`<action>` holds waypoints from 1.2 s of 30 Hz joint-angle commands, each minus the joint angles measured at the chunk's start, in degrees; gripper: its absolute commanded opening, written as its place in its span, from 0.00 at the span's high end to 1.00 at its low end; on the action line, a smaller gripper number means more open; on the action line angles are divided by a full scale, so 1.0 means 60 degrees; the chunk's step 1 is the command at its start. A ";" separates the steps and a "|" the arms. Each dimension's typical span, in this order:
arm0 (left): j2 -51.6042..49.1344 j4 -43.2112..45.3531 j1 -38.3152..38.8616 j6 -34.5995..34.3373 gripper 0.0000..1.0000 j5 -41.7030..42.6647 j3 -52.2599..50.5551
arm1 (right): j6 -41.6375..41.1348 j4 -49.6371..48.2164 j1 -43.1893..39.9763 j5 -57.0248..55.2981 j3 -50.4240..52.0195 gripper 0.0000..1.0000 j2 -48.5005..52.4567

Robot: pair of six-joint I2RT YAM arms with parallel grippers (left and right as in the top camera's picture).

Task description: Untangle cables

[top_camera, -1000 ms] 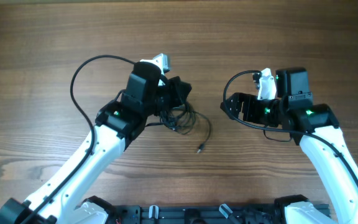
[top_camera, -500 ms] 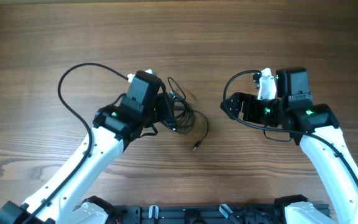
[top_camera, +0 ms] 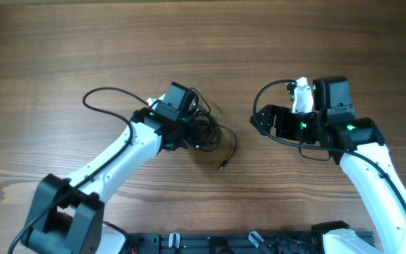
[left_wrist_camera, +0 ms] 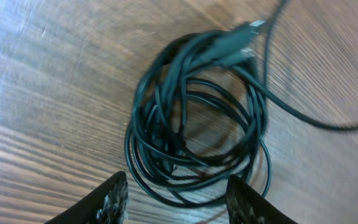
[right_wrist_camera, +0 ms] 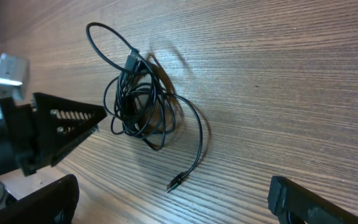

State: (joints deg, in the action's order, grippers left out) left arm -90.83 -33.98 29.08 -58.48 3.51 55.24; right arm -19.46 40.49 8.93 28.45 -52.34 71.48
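Note:
The coil's lower rim [left_wrist_camera: 182, 187] lies across the gap between the left gripper's open fingers, so the left gripper should keep going toward the rim's strands of cable [left_wrist_camera: 188, 204] and close there.
The cables [top_camera: 208, 132] lie as a tangled black coil on the wooden table, with one loose end running to a silvery plug tip [top_camera: 223, 167]. My left gripper [top_camera: 191, 127] hangs over the coil's left side, its fingers mostly hidden under the wrist. In the left wrist view the coil [left_wrist_camera: 194, 118] fills the middle and two plug ends [left_wrist_camera: 244, 38] rest at its top. The left gripper [left_wrist_camera: 179, 205] stands open at the coil's lower rim, holding nothing. My right gripper [top_camera: 255, 121] is wide open, to the right of the coil and apart from it. It sees the cables [right_wrist_camera: 140, 99] and the plug tip [right_wrist_camera: 175, 182].
The thick black wire [top_camera: 108, 99] of the left arm loops over the table to the left. The right arm's own wire [top_camera: 273, 88] arcs above its wrist. The left gripper's fingers [right_wrist_camera: 64, 121] show in the right wrist view, beside the coil.
My left gripper has gone from shut to open and let the cables go. Its arm swung and drew back left, and the coil now rests on the table. The right arm has not moved.

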 commanded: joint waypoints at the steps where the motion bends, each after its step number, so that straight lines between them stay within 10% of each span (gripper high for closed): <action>1: -0.0208 -0.0015 -0.0047 -0.1636 0.46 0.0076 0.0025 | -0.0011 -0.0007 0.0040 -0.0018 -0.0080 0.00 0.0160; 19: -0.1213 0.0036 0.0069 -0.1625 0.53 -0.0495 0.0025 | -0.0011 0.0022 0.0040 -0.0015 -0.0080 0.00 0.0160; 23: -0.1235 0.0193 0.0066 -0.1614 0.92 -0.0492 0.0029 | -0.0011 0.0022 0.0040 -0.0018 -0.0080 0.00 0.0160; 27: -0.1122 0.0470 0.0047 -0.1370 0.96 -0.0459 0.0040 | -0.0011 0.0022 0.0040 -0.0018 -0.0076 0.00 0.0160; 36: 0.0645 0.2568 0.0044 0.4164 0.96 0.2623 0.0066 | -0.0007 -0.0455 0.0040 -0.0018 -0.0076 0.01 0.0160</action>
State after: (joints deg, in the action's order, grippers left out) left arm -92.92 -20.16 29.23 -50.37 9.21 55.20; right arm -19.49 39.13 8.93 28.45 -52.34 71.48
